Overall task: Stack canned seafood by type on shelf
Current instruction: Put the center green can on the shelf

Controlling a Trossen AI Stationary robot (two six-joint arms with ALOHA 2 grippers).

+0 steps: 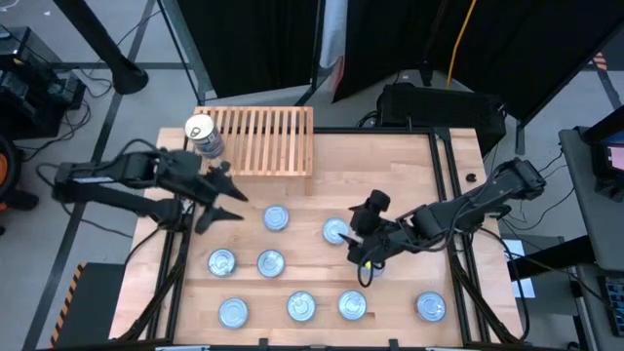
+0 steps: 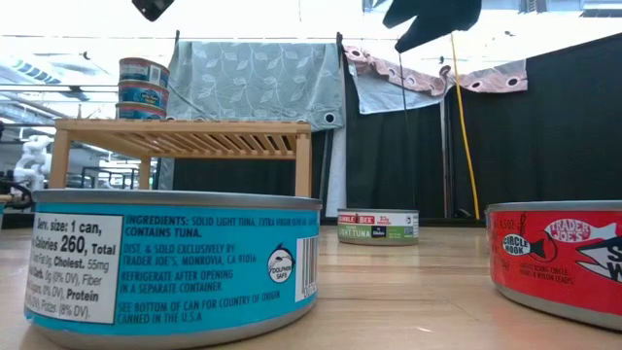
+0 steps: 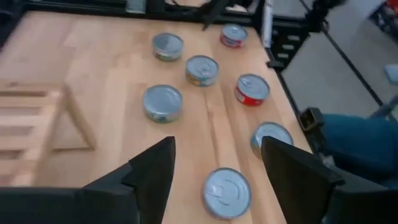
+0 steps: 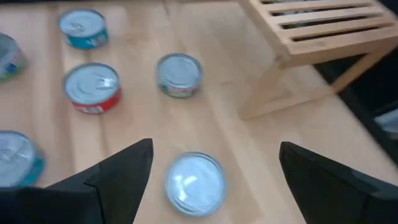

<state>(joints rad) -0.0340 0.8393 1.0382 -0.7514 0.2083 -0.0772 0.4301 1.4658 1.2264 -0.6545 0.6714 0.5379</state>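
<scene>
The can's smooth end (image 4: 196, 183) points up and its green label faces sideways, so I expect the silvery-topped can (image 1: 334, 231) to stand on its rim and show the green label from above when the robot tips it.
Three cans (image 1: 200, 134) stand stacked on the left end of the slatted wooden shelf (image 1: 268, 138), also seen as the stack (image 2: 143, 87) on the shelf (image 2: 185, 138) in the low view. Several more flat cans lie on the table, among them a can (image 1: 276, 217) and a can (image 1: 335, 230) in the middle. My left gripper (image 1: 232, 205) hovers just in front of the shelf's left end, open, nothing between its fingers (image 3: 158, 168). My right gripper (image 1: 359, 246) hangs open over the silvery-topped can (image 4: 194, 180), apart from it.
Two rows of cans (image 1: 270, 261) (image 1: 301, 306) fill the table's near half. A red-labelled can (image 3: 252, 89) and blue-labelled can (image 4: 83, 28) lie among them. A blue can (image 2: 175, 262) and red can (image 2: 559, 258) sit close to the low camera. Black frame rails (image 1: 444, 195) edge the table.
</scene>
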